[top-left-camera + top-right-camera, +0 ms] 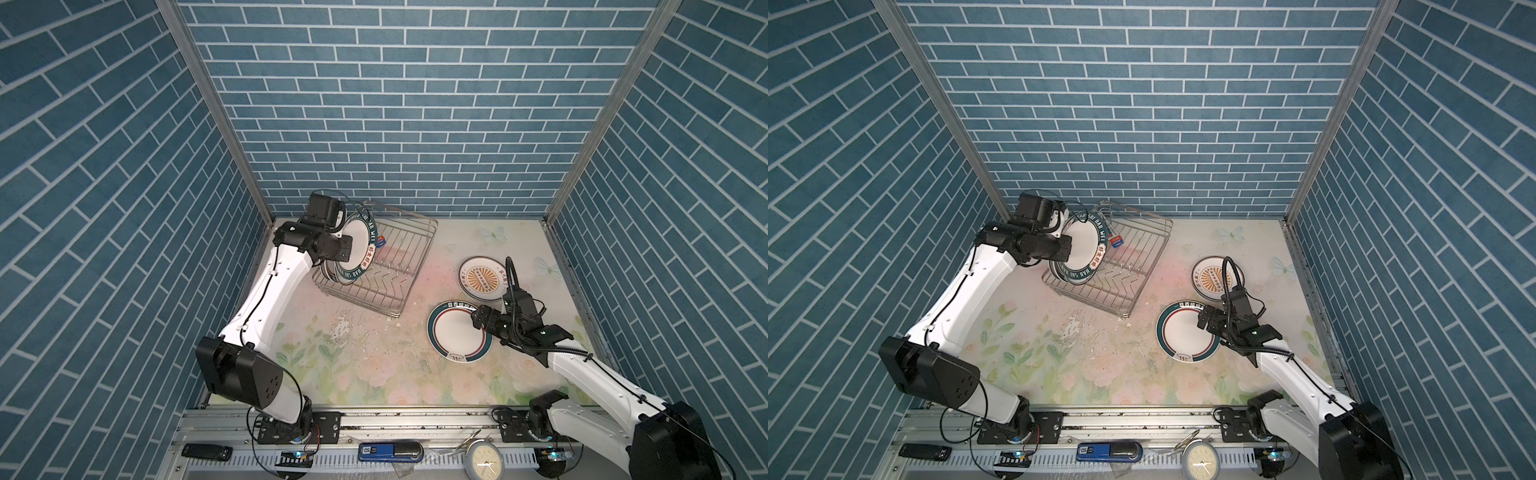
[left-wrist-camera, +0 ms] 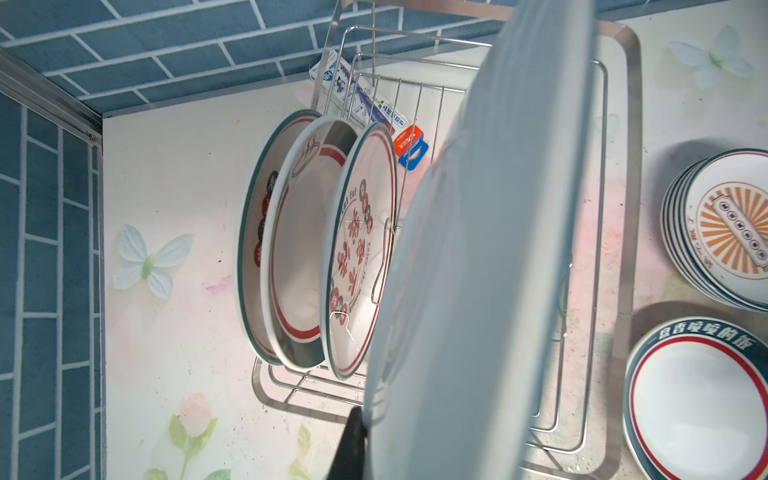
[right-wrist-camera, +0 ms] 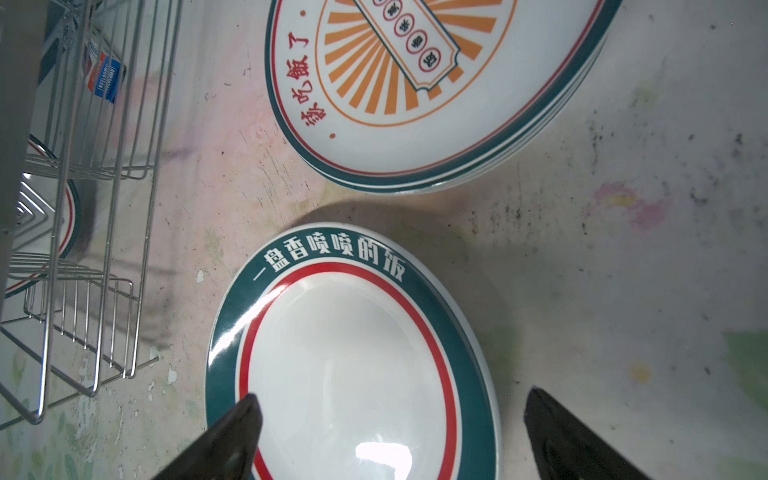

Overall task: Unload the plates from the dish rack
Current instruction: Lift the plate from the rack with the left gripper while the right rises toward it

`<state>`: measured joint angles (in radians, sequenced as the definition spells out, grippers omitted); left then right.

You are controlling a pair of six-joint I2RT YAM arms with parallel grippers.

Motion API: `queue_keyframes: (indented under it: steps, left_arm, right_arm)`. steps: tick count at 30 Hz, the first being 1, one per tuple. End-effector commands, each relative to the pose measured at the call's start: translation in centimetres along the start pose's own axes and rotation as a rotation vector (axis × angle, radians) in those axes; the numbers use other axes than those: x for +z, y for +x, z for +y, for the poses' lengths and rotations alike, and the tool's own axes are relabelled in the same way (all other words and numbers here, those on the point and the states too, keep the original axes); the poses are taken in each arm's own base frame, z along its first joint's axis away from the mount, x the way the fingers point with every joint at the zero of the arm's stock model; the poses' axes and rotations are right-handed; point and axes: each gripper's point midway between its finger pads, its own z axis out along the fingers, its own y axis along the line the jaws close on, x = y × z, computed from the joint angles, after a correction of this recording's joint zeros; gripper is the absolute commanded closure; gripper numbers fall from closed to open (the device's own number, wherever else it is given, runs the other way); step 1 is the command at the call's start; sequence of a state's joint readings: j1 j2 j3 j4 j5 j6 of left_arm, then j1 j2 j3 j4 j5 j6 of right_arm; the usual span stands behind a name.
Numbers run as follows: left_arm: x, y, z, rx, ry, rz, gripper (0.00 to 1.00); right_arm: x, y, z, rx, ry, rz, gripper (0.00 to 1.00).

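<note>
The lettered plate's rim [image 1: 372,235] across from my left gripper is free, so I should keep moving my open right gripper toward that rim [image 1: 368,256] until its fingers straddle it, then close.
My left gripper [image 1: 348,246] is shut on the rim of a white plate with a dark teal lettered rim [image 1: 360,243], held upright and tilted above the left end of the silver wire dish rack [image 1: 409,266]. In the left wrist view this plate's pale back [image 2: 478,270] fills the middle, and one black finger [image 2: 351,449] shows beside it. Three more plates [image 2: 303,249] stand in the rack's dividers. My right gripper [image 3: 392,399] is open, its fingers straddling one side of a teal-and-red rimmed plate [image 1: 457,332] lying flat on the table. A stack of sunburst plates [image 1: 482,278] lies just behind.
A red-and-blue label tag [image 2: 411,147] hangs on the rack's wire. Blue brick walls close in three sides. On the front rail lie a small clock [image 1: 484,459], a blue device [image 1: 390,452] and a black device [image 1: 206,451].
</note>
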<state>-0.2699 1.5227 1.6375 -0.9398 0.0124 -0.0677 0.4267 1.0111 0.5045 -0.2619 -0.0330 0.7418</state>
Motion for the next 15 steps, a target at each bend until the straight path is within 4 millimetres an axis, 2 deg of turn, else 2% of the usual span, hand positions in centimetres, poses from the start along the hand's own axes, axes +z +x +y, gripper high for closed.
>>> queue_keyframes:
  steps: [1,5,9,11,15]
  left_arm:
    - [-1.6,-1.5,-0.9,-0.023,0.06,-0.087,1.0]
    - [-1.4,-1.6,-3.1,-0.06,0.206,-0.084,1.0]
    - [-0.9,-1.5,-6.6,-0.094,0.419,-0.03,1.0]
    - [-0.6,-1.4,-8.3,-0.115,0.526,-0.002,1.0]
    - [0.0,-1.0,-10.0,-0.155,0.64,0.046,1.0]
  right_arm:
    - [-1.0,-1.6,1.0,-0.043,-0.01,-0.044,0.01]
    - [-2.0,-2.4,2.5,-0.05,-0.089,-0.09,0.01]
    - [-3.5,-3.6,4.4,-0.055,-0.203,-0.174,0.01]
    - [-4.4,-3.9,5.8,-0.065,-0.295,-0.203,0.01]
    - [-5.7,-4.4,8.7,-0.074,-0.466,-0.24,0.01]
